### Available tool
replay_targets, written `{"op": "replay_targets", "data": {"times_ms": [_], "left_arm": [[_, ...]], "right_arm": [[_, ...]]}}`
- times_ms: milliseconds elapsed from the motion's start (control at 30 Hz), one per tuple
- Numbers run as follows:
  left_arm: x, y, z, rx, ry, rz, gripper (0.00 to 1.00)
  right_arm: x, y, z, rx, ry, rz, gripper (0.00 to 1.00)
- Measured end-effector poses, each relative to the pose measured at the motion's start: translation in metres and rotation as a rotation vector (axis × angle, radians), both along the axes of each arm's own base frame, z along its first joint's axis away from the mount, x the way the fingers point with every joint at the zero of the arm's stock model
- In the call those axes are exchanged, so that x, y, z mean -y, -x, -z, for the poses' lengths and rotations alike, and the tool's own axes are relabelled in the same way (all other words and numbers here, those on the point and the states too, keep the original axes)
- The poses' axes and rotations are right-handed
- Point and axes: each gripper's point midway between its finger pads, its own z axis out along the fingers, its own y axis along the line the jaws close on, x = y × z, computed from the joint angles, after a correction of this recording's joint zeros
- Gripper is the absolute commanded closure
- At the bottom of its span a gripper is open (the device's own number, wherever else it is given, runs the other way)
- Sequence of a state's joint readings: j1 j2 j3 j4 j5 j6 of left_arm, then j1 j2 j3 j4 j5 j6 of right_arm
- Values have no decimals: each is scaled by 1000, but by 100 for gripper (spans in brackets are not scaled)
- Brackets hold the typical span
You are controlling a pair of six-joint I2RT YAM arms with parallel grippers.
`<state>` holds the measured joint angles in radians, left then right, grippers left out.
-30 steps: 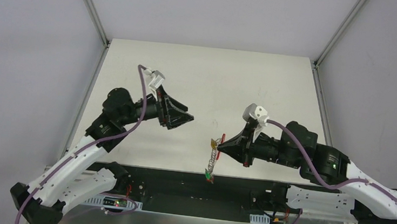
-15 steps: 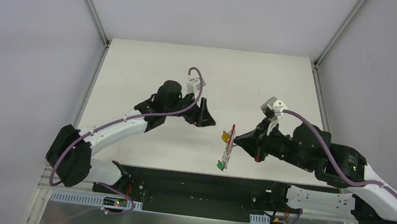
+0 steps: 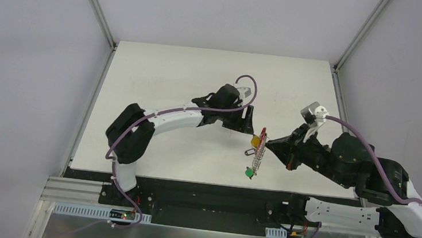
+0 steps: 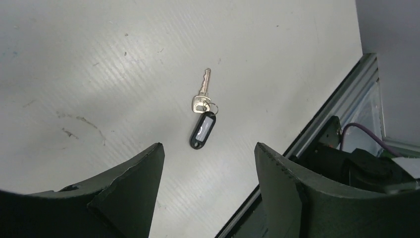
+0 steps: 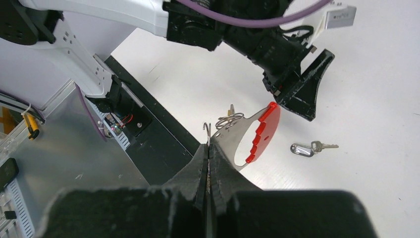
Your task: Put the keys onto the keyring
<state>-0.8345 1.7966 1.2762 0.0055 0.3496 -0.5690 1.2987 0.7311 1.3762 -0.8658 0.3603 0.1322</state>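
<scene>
I should keep lowering my left gripper's open fingers until they are on both sides of the key's head and then close them, because the silver key lies free and lengthwise ahead of them.
A silver key with a black tag lies flat on the white table, just beyond my open, empty left gripper, which hovers above it. The same key shows in the right wrist view. My right gripper is shut on the metal end of the keyring, a red arc with a silvery row of loops, held off the table. In the top view the keyring hangs with a yellow tag and a green tag on it, between my left gripper and right gripper.
The table's front edge with a black strip and an aluminium rail runs close to the key. The black base plate and arm mounts lie along the near edge. The left arm stretches across the table's middle.
My left arm has swung far to the right, over to the keyring and the black-tagged key. My right gripper has carried the keyring to the right and a little back.
</scene>
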Motion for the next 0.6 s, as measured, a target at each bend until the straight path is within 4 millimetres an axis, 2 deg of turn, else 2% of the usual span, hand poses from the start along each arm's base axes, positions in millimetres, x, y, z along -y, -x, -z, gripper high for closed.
{"op": "replay_targets", "data": {"times_ms": [133,233,600], "left_arm": [[19,-1,28,-41,-107,-22,31],[32,3,40,-52,-164,-20,31],[68,19,62,-51,-286,8,32]], "right_arm": [[13,-3,-4,8,-16,43,100],[21,-6,-9,14,-34,73,100],[37,-6,-11,10,-44,111,100]]}}
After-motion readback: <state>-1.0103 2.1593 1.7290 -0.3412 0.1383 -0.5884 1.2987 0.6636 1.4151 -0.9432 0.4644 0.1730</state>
